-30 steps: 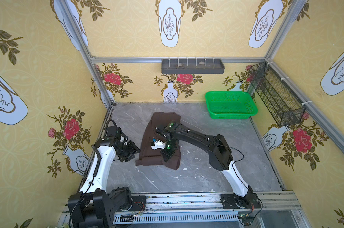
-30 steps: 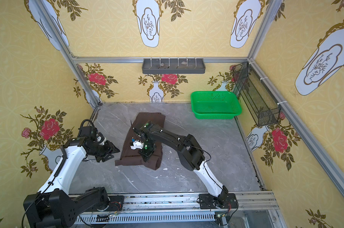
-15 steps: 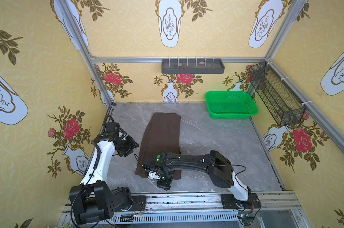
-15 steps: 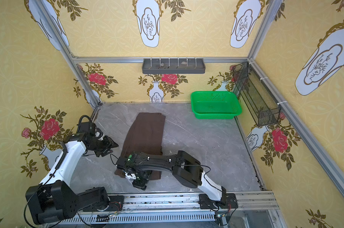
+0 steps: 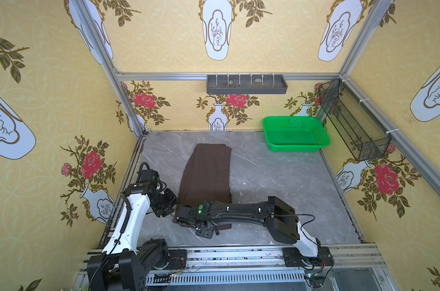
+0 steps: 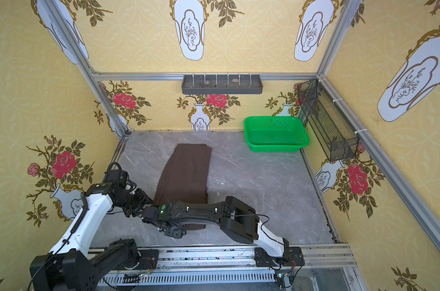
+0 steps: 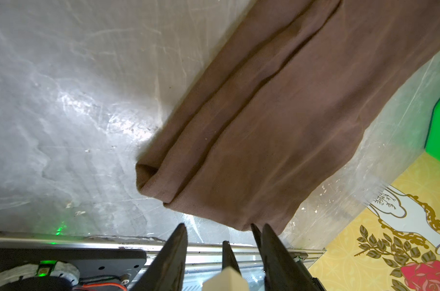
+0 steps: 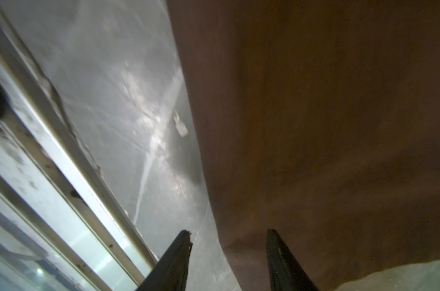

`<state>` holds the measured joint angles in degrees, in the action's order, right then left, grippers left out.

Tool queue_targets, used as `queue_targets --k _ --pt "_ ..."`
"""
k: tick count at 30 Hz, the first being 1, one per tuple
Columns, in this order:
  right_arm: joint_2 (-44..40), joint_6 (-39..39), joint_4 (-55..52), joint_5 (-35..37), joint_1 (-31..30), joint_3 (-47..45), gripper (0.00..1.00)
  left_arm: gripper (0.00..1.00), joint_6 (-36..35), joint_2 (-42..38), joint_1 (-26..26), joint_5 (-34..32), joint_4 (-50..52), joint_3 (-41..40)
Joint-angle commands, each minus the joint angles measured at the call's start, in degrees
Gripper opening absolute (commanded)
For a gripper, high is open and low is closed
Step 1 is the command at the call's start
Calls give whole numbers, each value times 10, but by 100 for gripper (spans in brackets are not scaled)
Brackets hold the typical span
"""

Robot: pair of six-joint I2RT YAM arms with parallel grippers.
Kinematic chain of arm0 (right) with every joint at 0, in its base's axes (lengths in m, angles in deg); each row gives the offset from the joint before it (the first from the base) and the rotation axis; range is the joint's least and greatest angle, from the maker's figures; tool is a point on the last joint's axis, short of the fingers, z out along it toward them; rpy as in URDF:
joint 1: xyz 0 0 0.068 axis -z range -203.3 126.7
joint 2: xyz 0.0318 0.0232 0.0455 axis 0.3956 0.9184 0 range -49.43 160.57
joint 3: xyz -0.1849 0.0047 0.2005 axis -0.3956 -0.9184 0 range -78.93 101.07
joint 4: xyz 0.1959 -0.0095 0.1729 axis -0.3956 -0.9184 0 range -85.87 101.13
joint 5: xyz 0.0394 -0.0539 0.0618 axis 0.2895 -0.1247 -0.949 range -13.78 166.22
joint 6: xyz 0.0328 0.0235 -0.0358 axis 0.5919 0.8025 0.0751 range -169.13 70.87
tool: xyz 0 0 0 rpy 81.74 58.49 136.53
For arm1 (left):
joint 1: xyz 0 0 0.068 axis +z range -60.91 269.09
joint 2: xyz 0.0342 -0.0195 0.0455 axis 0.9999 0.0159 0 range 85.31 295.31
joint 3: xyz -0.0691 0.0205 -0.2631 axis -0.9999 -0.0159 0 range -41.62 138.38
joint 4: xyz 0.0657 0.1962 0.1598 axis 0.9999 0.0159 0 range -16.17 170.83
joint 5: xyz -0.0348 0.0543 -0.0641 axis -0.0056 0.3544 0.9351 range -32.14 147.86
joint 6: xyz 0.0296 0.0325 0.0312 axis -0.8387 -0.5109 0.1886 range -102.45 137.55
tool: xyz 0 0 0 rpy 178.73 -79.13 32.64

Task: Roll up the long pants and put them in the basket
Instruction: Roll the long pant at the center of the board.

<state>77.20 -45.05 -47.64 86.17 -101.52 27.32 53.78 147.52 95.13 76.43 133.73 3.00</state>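
The pants' near corner has my left gripper crowding my right gripper, so my left gripper should move away before my right gripper folds the near hem point(image 5: 224, 226) over.
The long pants point(image 5: 208, 176) point(image 6: 186, 173) are dark brown and lie flat in a long, folded strip on the grey table, running from the back middle toward the front. My left gripper point(image 5: 173, 202) sits at their near left side. In the left wrist view it point(image 7: 220, 228) is open, and one fingertip point(image 7: 258, 230) is above the near corner of the pants point(image 7: 289, 126). My right arm reaches across the near end. The right gripper point(image 5: 205, 231) point(image 8: 229, 234) is open over the near hem, with the edge of the hem running between its fingers.
A green basket point(image 5: 297, 147) stands at the back right of the table. On the right wall hangs a black wire basket point(image 5: 352, 126), and a grey shelf point(image 5: 246, 84) is fixed to the back wall. A metal rail point(image 5: 226, 254) borders the front edge.
The right gripper was shut on a fold at the middle of the pants; it opened, the pants now lie full length, and it moved to the near hem. The left gripper moved toward the pants.
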Motion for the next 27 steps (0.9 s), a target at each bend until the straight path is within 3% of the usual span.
queue_targets --k 1,7,12,16,22,24,27 --pt "1 4 7 24 12 21 50 49 27 3 -1 -6 15 -15" --pt "-82 94 35 -11 114 -61 49 48 44 11 -12 4 -7 -32" --pt "-190 187 108 -115 275 -208 46 45 49 51 -44 0 -38 -35" --pt "-246 219 181 -212 379 -309 37 31 55 77 -66 -9 -53 -41" --pt "-226 205 185 -236 389 -308 35 0 57 102 -77 -33 -42 -36" --pt "-221 210 194 -244 388 -307 35 0 60 120 -79 -51 -31 -28" --pt "-204 213 200 -260 388 -296 36 9 60 145 -79 -80 -14 -15"
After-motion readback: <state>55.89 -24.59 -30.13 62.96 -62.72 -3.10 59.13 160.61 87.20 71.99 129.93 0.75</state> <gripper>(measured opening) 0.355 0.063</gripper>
